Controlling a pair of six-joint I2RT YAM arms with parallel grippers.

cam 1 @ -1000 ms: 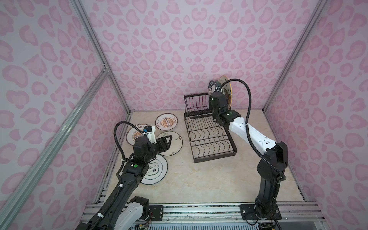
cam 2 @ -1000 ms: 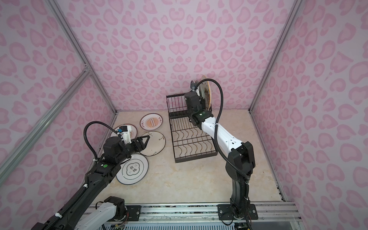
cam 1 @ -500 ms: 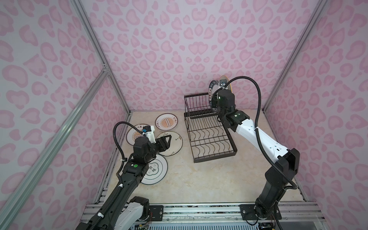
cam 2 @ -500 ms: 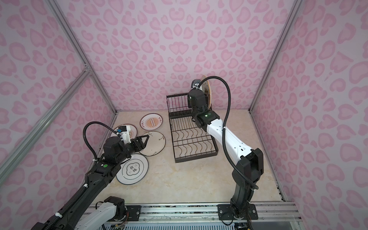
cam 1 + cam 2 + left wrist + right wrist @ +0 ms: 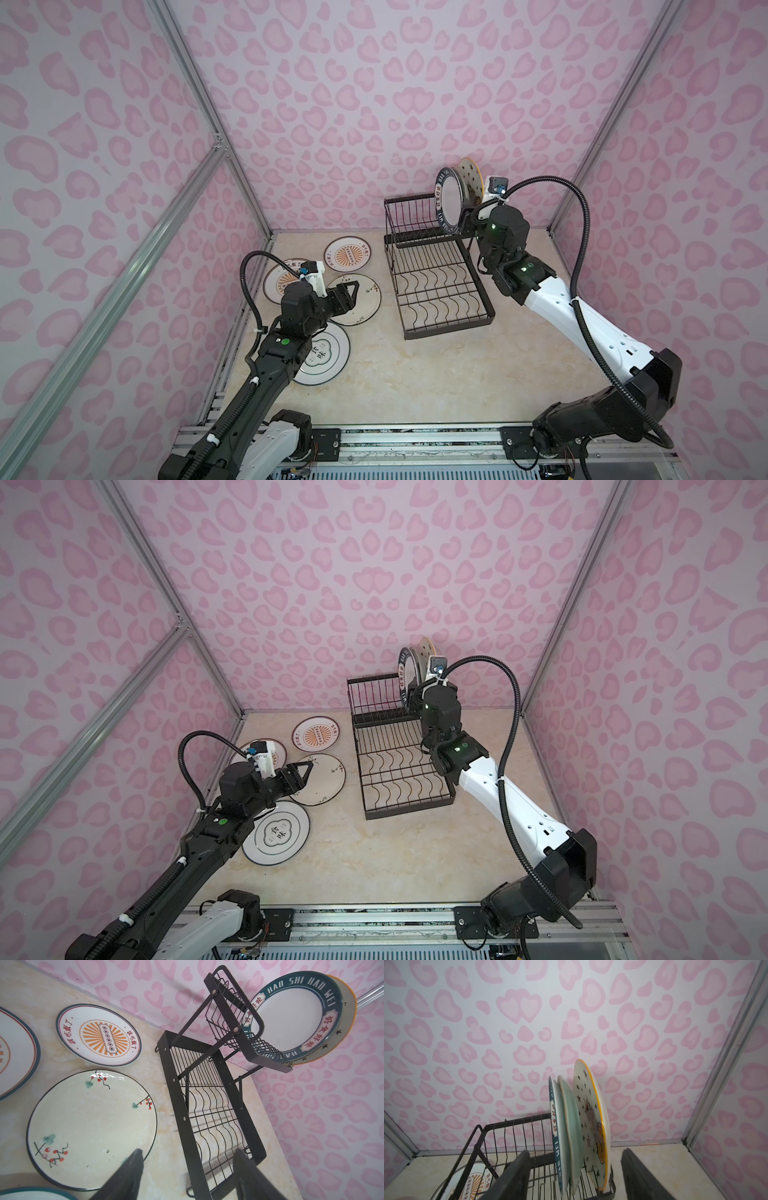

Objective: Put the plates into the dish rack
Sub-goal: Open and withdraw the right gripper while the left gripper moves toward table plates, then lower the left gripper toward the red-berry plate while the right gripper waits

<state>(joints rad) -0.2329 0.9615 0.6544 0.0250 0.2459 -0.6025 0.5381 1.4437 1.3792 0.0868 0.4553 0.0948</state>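
Note:
I keep lowering my left gripper until its fingers straddle that edge (image 5: 28,1140), as clear space (image 5: 13,1140) lies beside the cream plate's edge farthest from the dish rack.
The black wire dish rack (image 5: 436,286) (image 5: 395,771) stands at the middle back. Three plates stand on edge in its raised basket: navy-lettered rim (image 5: 557,1147), teal (image 5: 572,1124), star-and-cat (image 5: 588,1109). My right gripper (image 5: 575,1153) is open and empty, just in front of them and apart from them. On the table lie an orange-sunburst plate (image 5: 347,254), a second one (image 5: 276,282) partly under my left wrist, the cream branch plate (image 5: 368,299) and the green-ringed emblem plate (image 5: 326,357). My left gripper (image 5: 351,291) (image 5: 189,1153) hovers open and empty over the cream plate's edge.
Pink patterned walls with aluminium posts (image 5: 216,137) close in the left, back and right sides. The rack's lower tray with wavy dividers (image 5: 216,1126) holds nothing. A metal rail (image 5: 415,436) runs along the front edge. Bare tabletop (image 5: 436,374) lies in front of the rack.
My right gripper opened, let go of the plate now standing in the basket and drew back to the right. The left arm has not moved.

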